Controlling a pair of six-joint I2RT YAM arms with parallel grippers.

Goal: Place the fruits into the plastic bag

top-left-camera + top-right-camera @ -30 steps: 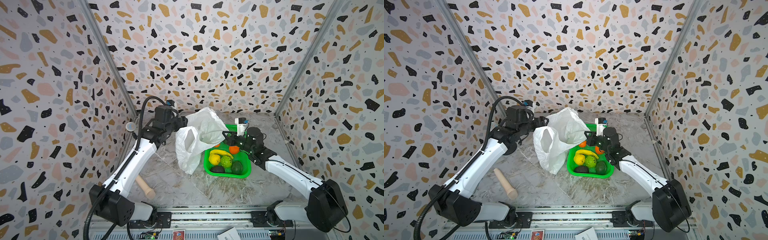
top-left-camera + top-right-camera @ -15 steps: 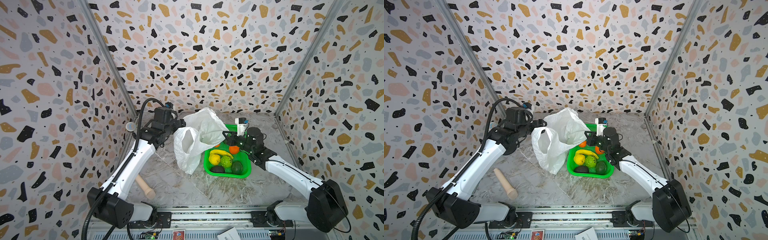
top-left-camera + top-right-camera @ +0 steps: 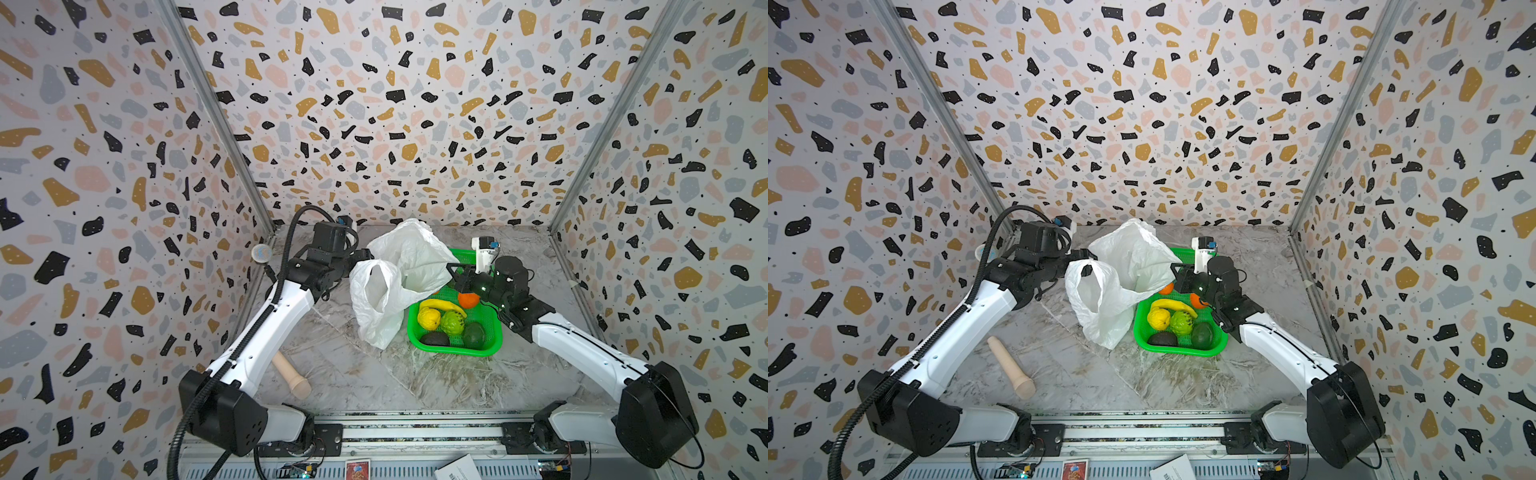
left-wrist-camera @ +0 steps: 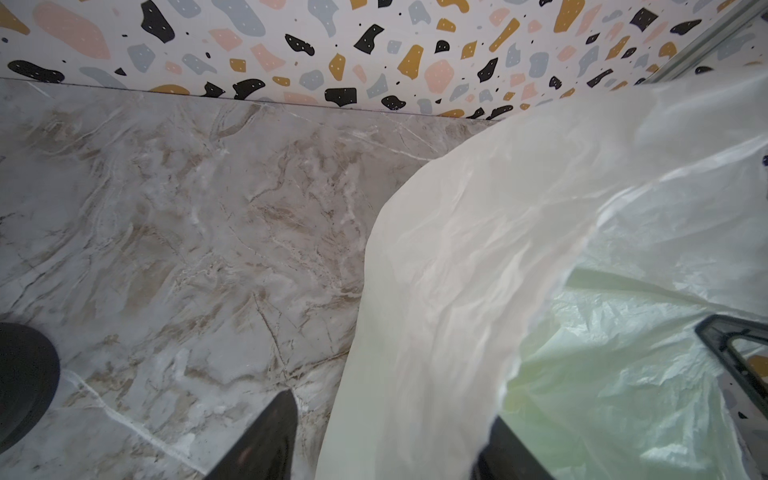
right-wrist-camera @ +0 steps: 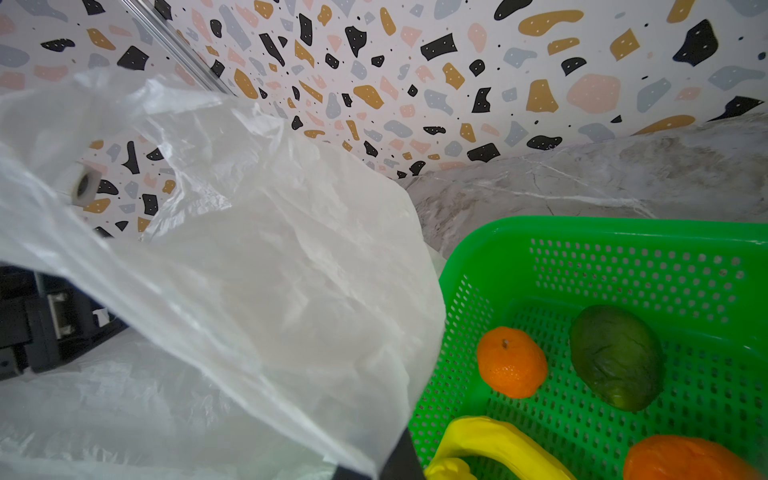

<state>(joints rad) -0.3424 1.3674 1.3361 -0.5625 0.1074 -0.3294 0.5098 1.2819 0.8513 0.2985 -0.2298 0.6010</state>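
My right gripper needs to let go of the open bag's edge [image 3: 444,261] that it is closed on, and then pick up the bumpy green fruit [image 3: 453,322] from the basket.
The white plastic bag [image 3: 399,270] [image 3: 1121,270] stands between both arms, partly over the green basket [image 3: 453,351]. My right gripper [image 3: 453,270] [image 5: 399,455] is shut on the bag's right edge. My left gripper [image 3: 365,255] [image 4: 392,409] is at the bag's left handle, its fingers [image 4: 274,432] apart with the film [image 4: 436,291] between them. In the basket lie a banana [image 3: 442,306], a lemon [image 3: 428,318], a bumpy green fruit [image 3: 452,323], three avocados [image 3: 434,338] [image 3: 473,334] and two oranges [image 3: 468,300] [image 3: 1166,289].
A beige peg [image 3: 291,372] [image 3: 1011,368] lies on the marble table near the left arm's base. A small round blue-grey thing [image 3: 261,252] sits by the left wall. Patterned walls close in the left, back and right sides.
My left gripper drew back a little, then came in again at the bag's left handle with its jaws narrowing. The right arm, bag edge and fruits have stayed put.
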